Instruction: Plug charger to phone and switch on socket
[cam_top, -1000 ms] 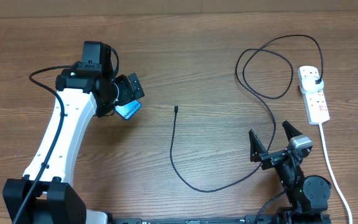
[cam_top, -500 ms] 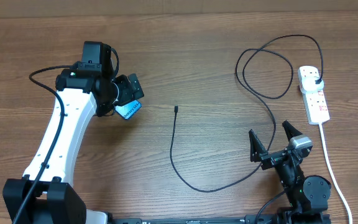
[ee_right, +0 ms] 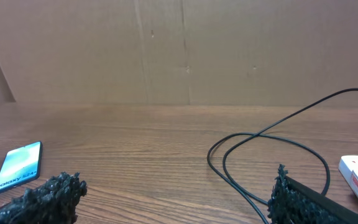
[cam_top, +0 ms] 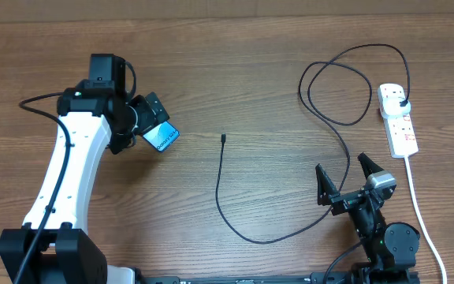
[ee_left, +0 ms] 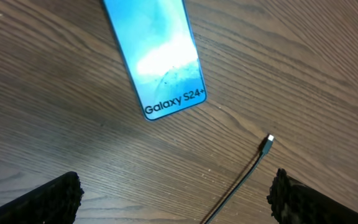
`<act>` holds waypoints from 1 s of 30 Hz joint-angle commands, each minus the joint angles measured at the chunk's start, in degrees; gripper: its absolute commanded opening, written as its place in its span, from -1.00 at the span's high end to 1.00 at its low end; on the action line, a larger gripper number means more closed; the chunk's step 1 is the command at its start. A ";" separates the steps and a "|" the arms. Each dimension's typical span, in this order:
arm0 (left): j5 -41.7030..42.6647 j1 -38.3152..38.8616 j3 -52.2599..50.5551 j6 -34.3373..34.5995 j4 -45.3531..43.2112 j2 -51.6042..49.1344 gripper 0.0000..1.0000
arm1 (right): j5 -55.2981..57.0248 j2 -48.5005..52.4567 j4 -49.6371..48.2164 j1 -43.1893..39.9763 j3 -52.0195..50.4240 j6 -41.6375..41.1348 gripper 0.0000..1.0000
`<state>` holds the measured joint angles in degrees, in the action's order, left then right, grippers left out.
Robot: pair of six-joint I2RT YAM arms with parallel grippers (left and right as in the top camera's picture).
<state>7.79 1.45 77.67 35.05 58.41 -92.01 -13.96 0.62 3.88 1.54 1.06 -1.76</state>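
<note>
The phone (ee_left: 158,59) lies at a slant to the left gripper's open fingers, so the robot should swing that gripper outward and square it to the phone's long edges (ee_left: 194,46) before lowering it.
The phone (cam_top: 161,138) lies flat on the table with its light-blue screen lit; "Galaxy S24+" reads near one end in the left wrist view (ee_left: 160,56). It also shows in the right wrist view (ee_right: 18,167). My left gripper (cam_top: 150,117) is open and empty just beside and above the phone. The charger cable (cam_top: 235,225) loops across the table; its connector tip (cam_top: 223,139) lies free right of the phone, also in the left wrist view (ee_left: 269,143). Its plug (cam_top: 403,103) sits in the white power strip (cam_top: 397,120). My right gripper (cam_top: 345,183) is open and empty near the front.
The strip's thick white cord (cam_top: 416,201) runs toward the front edge on the right. A brown cardboard wall (ee_right: 179,50) stands behind the table.
My left arm has moved left and drawn back off the phone, so more of the screen shows. The right arm and cable have not moved.
</note>
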 commanded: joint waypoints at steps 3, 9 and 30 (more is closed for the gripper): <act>-0.74 -0.90 1.25 1.86 0.55 -0.33 -1.00 | 0.66 -0.46 -0.37 0.28 -0.61 -0.42 -1.00; -0.70 -1.16 1.25 2.93 0.74 -1.86 -0.99 | 0.66 -0.46 -0.37 0.28 -0.61 -0.39 -1.00; 3.91 -1.22 1.66 9.75 -3.52 -12.70 -1.00 | 0.68 -0.46 -0.37 0.28 -0.61 -0.39 -1.00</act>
<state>8.73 0.62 77.73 42.85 55.94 -103.81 -13.93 0.62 3.86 1.54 1.06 -1.76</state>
